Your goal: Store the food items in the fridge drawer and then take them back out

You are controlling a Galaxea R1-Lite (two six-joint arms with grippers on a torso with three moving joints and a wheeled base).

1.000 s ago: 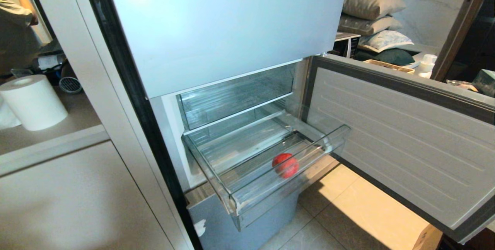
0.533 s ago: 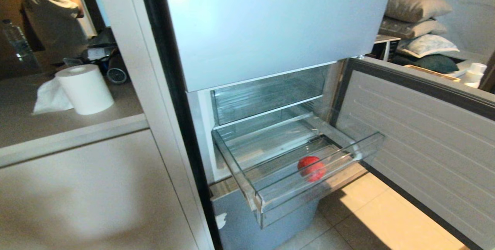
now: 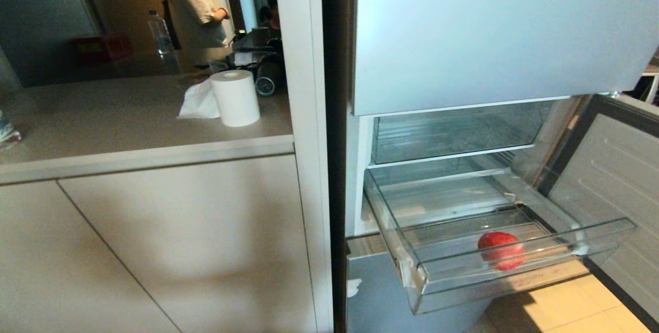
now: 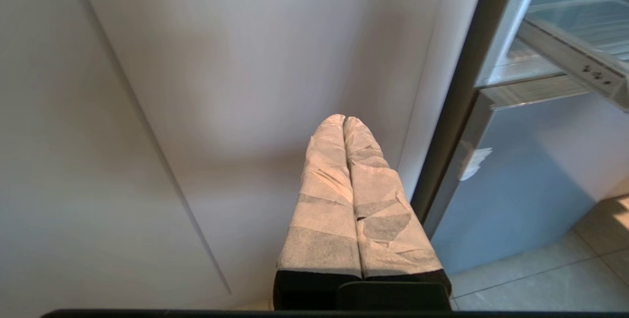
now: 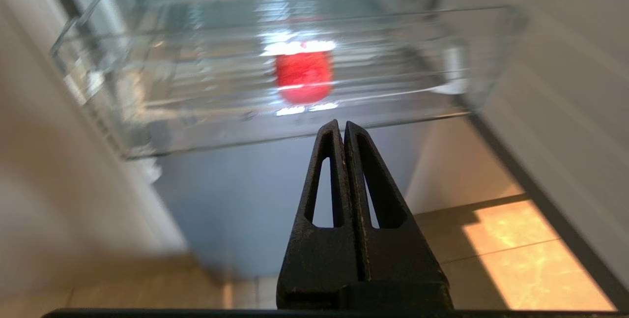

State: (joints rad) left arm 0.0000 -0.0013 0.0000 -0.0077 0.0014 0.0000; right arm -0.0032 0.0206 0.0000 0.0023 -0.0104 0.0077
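The red fruit (image 3: 501, 250) lies by itself in the pulled-out drawer. My right gripper should go on moving over the drawer's front edge (image 3: 556, 238) before its opened fingers are on both sides of the fruit.
The clear plastic fridge drawer (image 3: 520, 276) stands pulled out of the open fridge at the lower right of the head view. A red apple-like fruit (image 3: 500, 249) lies alone inside it, near the front lip. In the right wrist view the same red fruit (image 5: 302, 76) shows through the drawer (image 5: 147, 126) front, above my right gripper (image 5: 342, 124), whose black fingers are shut and empty, below and short of the drawer. My left gripper (image 4: 343, 118), wrapped in pale tape, is shut and empty, facing a cabinet panel. Neither arm shows in the head view. The orange fruit is out of view.
The fridge's lower door (image 3: 612, 178) hangs open at the right. A countertop (image 3: 118, 117) on the left carries a paper towel roll (image 3: 236, 97) and a water bottle (image 3: 160, 34). A person (image 3: 193, 9) stands behind the counter. Tiled floor (image 3: 561, 312) lies below the drawer.
The whole head view has swung left: fridge and drawer slid to the right of the picture, and more counter and the person came into view. The red fruit stays put in the drawer.
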